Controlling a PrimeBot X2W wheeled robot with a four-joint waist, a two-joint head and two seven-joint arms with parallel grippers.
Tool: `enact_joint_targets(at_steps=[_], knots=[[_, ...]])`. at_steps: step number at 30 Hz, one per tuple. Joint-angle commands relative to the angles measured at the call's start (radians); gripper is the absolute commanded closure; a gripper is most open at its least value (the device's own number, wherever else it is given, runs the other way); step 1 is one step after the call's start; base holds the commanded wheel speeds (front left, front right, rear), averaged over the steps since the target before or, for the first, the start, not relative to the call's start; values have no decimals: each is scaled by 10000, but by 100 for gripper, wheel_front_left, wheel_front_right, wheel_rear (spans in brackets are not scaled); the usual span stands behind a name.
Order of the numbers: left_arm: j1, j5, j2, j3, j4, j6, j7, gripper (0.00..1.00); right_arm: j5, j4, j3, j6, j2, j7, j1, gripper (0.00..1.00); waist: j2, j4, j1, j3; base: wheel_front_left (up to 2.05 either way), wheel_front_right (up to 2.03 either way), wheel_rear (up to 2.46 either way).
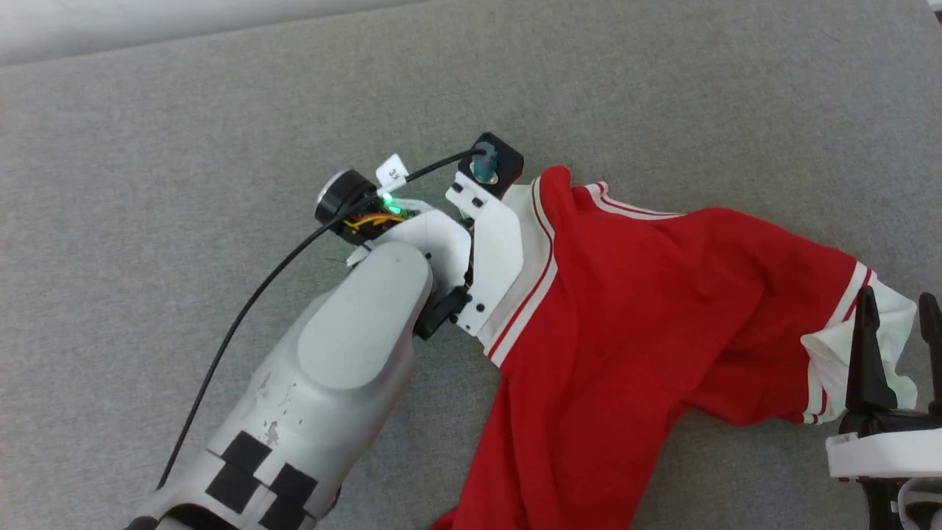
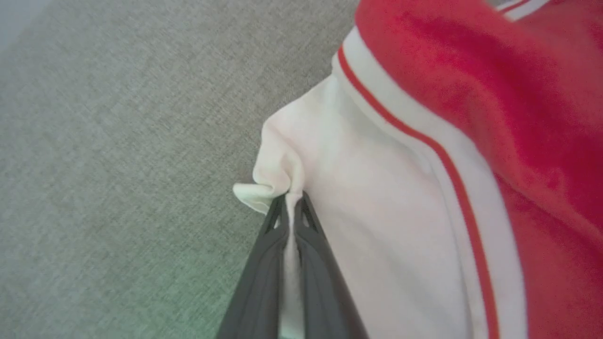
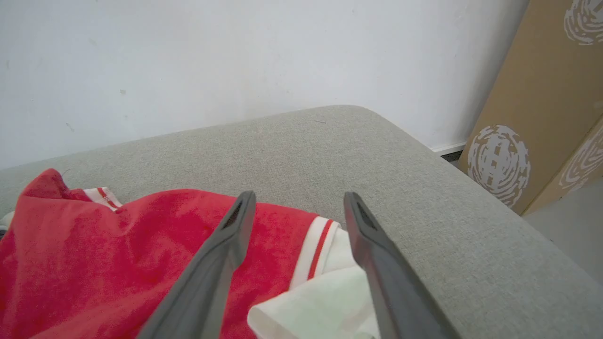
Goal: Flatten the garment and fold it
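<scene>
The garment (image 1: 636, 300) will hang open and spread flat when I lift and lay it, since its red body trails in loose folds (image 1: 561, 433) below the white sleeves.
The garment (image 1: 625, 309), a red T-shirt with white sleeves and red-and-white stripe trim, lies crumpled on the grey cushion (image 1: 184, 132). In the left wrist view my left gripper (image 2: 289, 200) is shut on the bunched edge of the garment's white sleeve (image 2: 377, 207). In the head view the left wrist housing hides those fingers, at the shirt's left sleeve. My right gripper (image 1: 898, 309) stands open at the right edge, its two dark fingers straddling the other white sleeve (image 3: 325, 301) from above. No print shows on the upturned side.
The grey cushion runs far beyond the shirt to the left and back. A white wall (image 3: 235, 56) stands behind it. The cushion's rounded right edge drops off beside brown cardboard boxes (image 3: 541, 117). A black cable (image 1: 243, 309) trails along my left forearm.
</scene>
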Motion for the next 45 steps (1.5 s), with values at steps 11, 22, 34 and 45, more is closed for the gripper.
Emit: enact_joint_targets(at_steps=[11, 22, 34, 45], knots=[[1380, -987, 60, 693, -627, 471, -1615, 100, -241, -121, -92, -7, 24, 266, 199, 0, 0, 993, 0, -1329, 0, 0, 0], [4886, -2542, 1490, 3384, -3003, 2020, -3498, 100, -318, -485, -155, -7, 24, 750, 711, 0, 0, 1736, 0, -1955, 0, 0, 0], [7290, -3230, 1599, 4165, -5377, 2750, -3822, 100, -492, -835, 53, -7, 24, 1436, 384, 0, 0, 2291, 0, -1803, 0, 0, 0], [6792, -3103, 1550, 3922, -5578, 2728, -3807, 100, -1793, -851, 192, -7, -201, 7075, -1770, 0, 0, 2217, 0, -1236, 0, 0, 0]])
